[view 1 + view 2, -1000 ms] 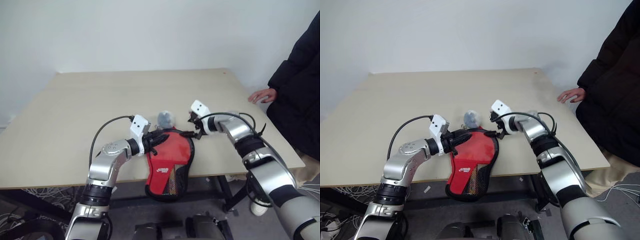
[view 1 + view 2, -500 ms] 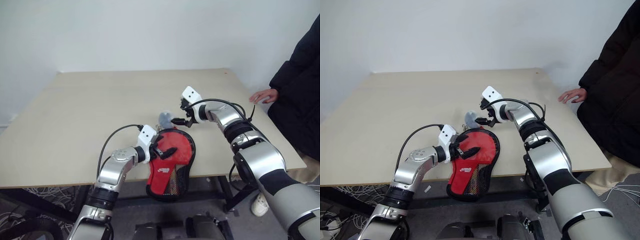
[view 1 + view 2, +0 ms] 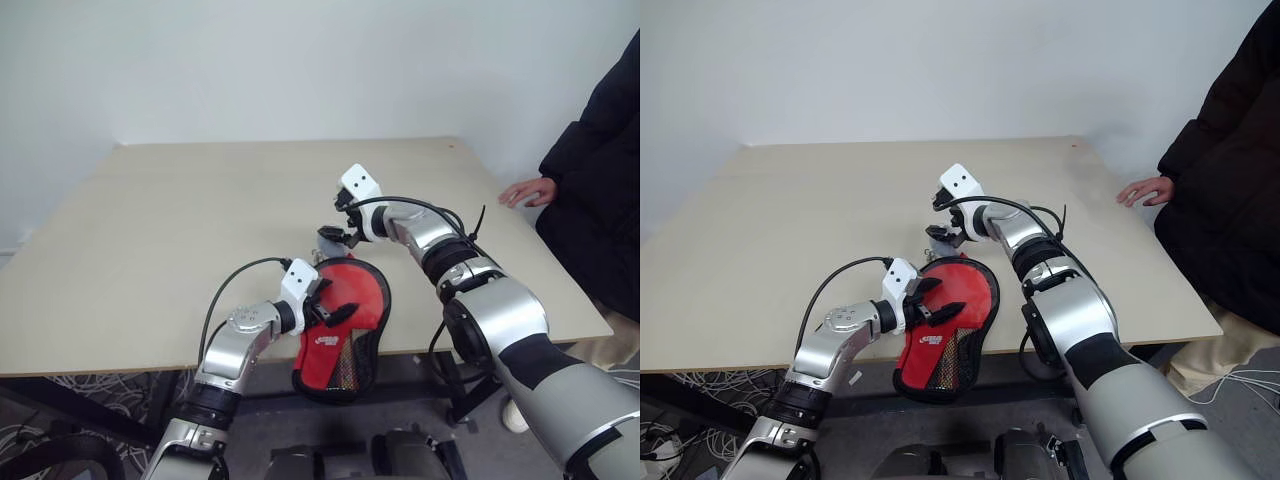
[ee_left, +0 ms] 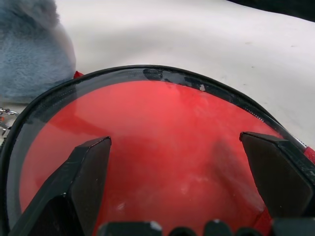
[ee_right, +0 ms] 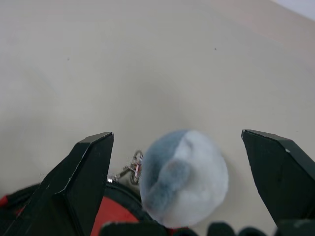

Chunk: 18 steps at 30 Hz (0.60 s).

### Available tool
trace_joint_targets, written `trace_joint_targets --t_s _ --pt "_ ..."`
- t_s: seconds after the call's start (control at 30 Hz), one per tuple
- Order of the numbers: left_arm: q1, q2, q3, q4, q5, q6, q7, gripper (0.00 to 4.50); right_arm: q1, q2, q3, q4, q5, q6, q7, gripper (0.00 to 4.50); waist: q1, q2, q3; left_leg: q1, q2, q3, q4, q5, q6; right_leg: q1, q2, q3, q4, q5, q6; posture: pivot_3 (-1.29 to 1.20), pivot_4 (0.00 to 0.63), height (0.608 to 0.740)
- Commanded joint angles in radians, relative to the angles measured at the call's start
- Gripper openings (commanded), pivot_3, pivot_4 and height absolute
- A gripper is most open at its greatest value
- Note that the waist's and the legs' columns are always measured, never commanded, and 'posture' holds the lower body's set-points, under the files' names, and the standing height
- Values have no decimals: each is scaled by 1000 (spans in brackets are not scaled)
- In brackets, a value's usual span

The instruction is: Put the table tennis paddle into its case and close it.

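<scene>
My gripper is working with the plush ball, which a metal chain joins to the case's black rim, so I expect the plush ball to bring the zipper along when I pull.
The case lies at the table's front edge, its narrow end hanging over the edge. Through its clear front shows the red face of the table tennis paddle; the handle is hidden. My left gripper hovers open just over the round part of the case, with nothing between its fingers. My right gripper is open above a small grey-blue fluffy ball that is chained to the far end of the case. I cannot tell how far the zipper is shut.
A person in a dark jacket sits at the right side, one hand resting on the table's right edge. The beige table stretches wide to the left and far side. Cables lie on the floor below.
My left gripper has opened, let go of the case's left rim and settled lower over its face. My right gripper has swung left from the case's right side to above the fluffy ball.
</scene>
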Motion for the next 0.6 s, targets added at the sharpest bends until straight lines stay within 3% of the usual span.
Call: trace_joint_targets --t_s 0.03,0.6 --pt "-3 3 5 -45 -6 -2 4 4479 -32 14 -33 -8 1 -17 -45 4500 0 0 0 0 0 0 0 0 0 0 0 0 0 0 0 0 0 740" --pt "43 32 -34 8 67 -79 12 4479 -16 94 -117 25 6 6 -215 4500 0 0 0 0 4 0 0 0 0 0 1 0 0 0 0 0 0 740"
